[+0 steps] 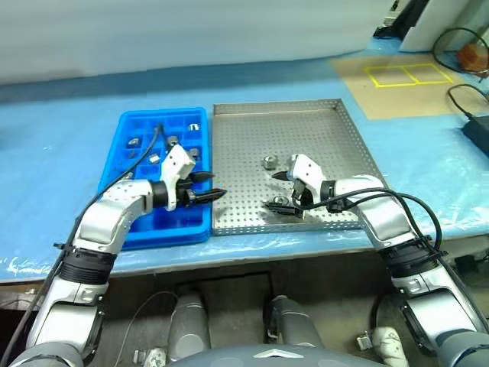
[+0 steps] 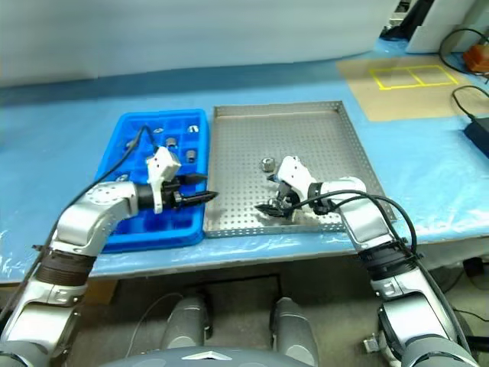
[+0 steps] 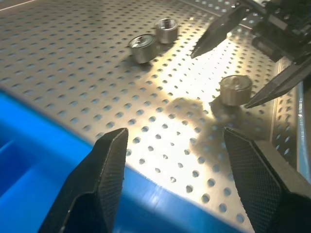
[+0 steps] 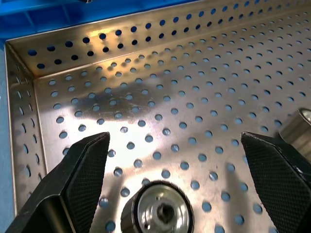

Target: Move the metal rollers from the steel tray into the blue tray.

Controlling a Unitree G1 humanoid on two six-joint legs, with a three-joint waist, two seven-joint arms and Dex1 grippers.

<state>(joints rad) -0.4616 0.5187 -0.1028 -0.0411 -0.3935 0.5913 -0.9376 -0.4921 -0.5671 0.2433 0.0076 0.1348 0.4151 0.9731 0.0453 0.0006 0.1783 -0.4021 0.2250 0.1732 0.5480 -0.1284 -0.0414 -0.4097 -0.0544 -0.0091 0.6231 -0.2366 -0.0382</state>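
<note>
My left gripper is hovering open and empty over the blue tray's edge [image 1: 207, 219]. It should stay close by while my right gripper picks up the front roller [image 1: 281, 200]; it's too early to move back over the blue tray.
The steel tray [image 1: 321, 130] lies right of the blue tray [image 1: 176, 225]. Two metal rollers [image 1: 269, 161] sit together mid-tray, and they show again as the roller pair [image 3: 142, 47]. A third roller [image 1: 281, 200] lies near the front rim, and my right gripper [image 1: 271, 189] stands open with a finger on each side of it. The same roller [image 4: 160, 208] sits low between those fingers, apart from both. My left gripper [image 1: 218, 184] hovers open and empty over the blue tray's right edge. Several rollers [image 1: 172, 141] rest in the blue tray's cells.
The table is covered in blue film, and its front edge runs just below both trays. A brown board with yellow taped squares [image 1: 405, 76] lies at the back right, with black cables [image 1: 466, 99] beside it.
</note>
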